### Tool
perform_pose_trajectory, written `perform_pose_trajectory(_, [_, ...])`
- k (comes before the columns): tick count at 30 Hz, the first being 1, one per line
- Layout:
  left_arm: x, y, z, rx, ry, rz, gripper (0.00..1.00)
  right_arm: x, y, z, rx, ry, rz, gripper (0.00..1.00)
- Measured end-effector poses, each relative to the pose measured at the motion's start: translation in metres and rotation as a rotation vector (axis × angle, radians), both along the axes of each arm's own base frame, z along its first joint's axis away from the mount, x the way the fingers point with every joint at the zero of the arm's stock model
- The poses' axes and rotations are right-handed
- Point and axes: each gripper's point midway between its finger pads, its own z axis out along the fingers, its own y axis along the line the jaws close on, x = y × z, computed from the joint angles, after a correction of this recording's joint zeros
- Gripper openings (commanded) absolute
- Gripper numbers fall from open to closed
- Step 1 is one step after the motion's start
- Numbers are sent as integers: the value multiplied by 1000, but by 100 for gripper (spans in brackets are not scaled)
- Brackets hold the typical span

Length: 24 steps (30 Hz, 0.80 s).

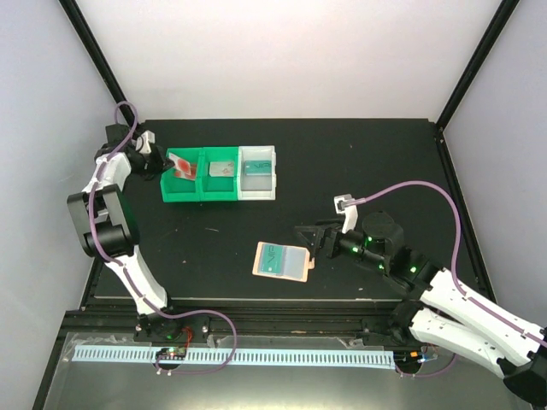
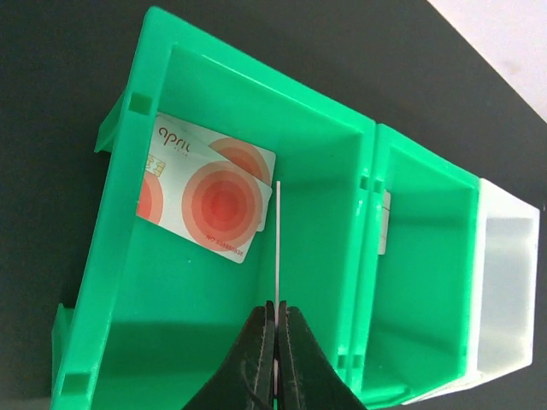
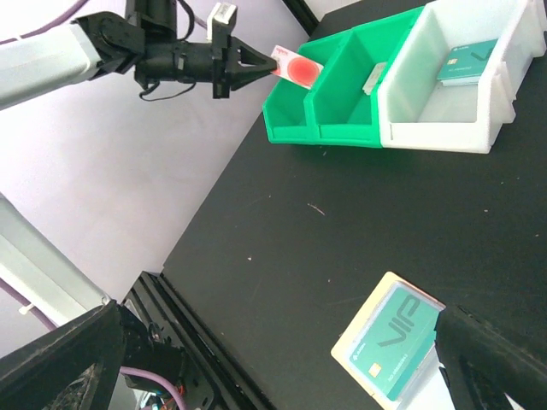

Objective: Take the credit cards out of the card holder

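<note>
My left gripper has the held red-pink card [image 1: 180,163] over the green bin with matching red-pink cards [image 1: 189,174], so it should carry on lowering until the card is inside, then release.
The tan card holder [image 1: 261,267] lies open near the table's front middle, with a teal card [image 1: 273,259] in its pocket; both show in the right wrist view, the holder [image 3: 369,325] and the card [image 3: 397,342]. My right gripper [image 1: 310,243] is open at the holder's right edge, empty, its right finger [image 3: 487,359] at that edge. My left gripper [image 2: 279,314] is shut on a red-pink card [image 2: 279,248], seen edge-on, above the left green bin [image 2: 128,256]. Two other red-pink cards lie in that bin.
Two joined green bins [image 1: 201,195] and a white bin [image 1: 259,193] stand at the back left. A grey card [image 1: 220,169] lies in the middle bin and a teal card [image 1: 258,171] in the white one. Grey walls close in left and right.
</note>
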Motion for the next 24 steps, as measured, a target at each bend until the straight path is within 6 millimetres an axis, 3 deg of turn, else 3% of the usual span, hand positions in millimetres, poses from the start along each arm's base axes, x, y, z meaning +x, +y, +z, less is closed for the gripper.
perform_pose_trajectory(8, [8, -7, -28, -32, 48, -5, 2, 0, -1, 1, 2, -2, -4, 100])
perform_pose_trajectory(17, [19, -12, -38, -50, 36, -14, 2, 3, 0, -3, -7, 7, -12, 100])
perform_pose_trajectory(24, [26, -18, -43, -55, 26, -22, 8, 4, 1, -7, -19, 17, -15, 100])
